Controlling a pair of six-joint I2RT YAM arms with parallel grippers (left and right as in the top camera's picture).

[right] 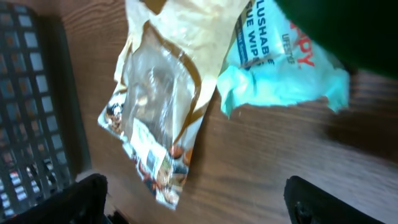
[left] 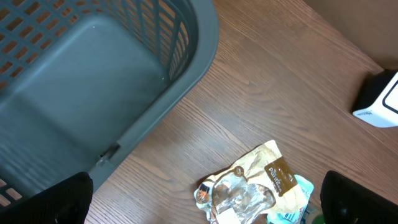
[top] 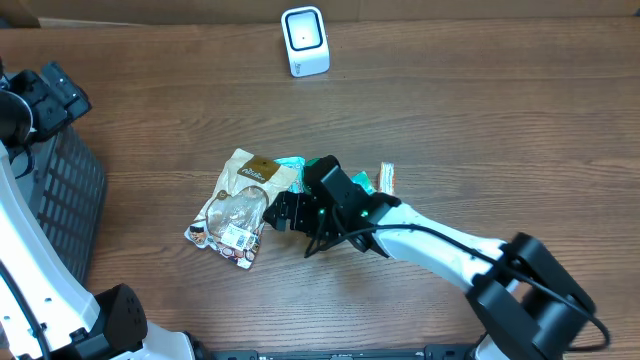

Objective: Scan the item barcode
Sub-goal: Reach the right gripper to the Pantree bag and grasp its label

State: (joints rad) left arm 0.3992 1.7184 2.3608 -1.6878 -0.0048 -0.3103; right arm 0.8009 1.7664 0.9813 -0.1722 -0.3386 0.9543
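Note:
The snack bag's near edge [right: 189,153] is clear of the wipes pack, so the robot's open right gripper should keep going toward the rim [right: 198,122] beside the clear window and close there.
A tan and clear snack bag [top: 235,203] lies flat mid-table, with a white label near its lower corner. A teal wipes pack [top: 288,168] sits against its right edge, partly under my right arm. The white scanner [top: 304,41] stands at the far edge. My right gripper [top: 273,214] hovers open just right of the snack bag, nothing between its fingers. In the right wrist view the snack bag [right: 155,112] and wipes pack [right: 280,68] lie ahead of the open gripper [right: 205,205]. My left gripper [top: 55,95] is open over the basket at far left.
A grey slatted basket [top: 60,200] stands along the table's left side, also seen as the basket [left: 93,81] in the left wrist view. A small orange-striped packet [top: 387,178] lies right of the wipes pack. The right arm stretches in from the front right.

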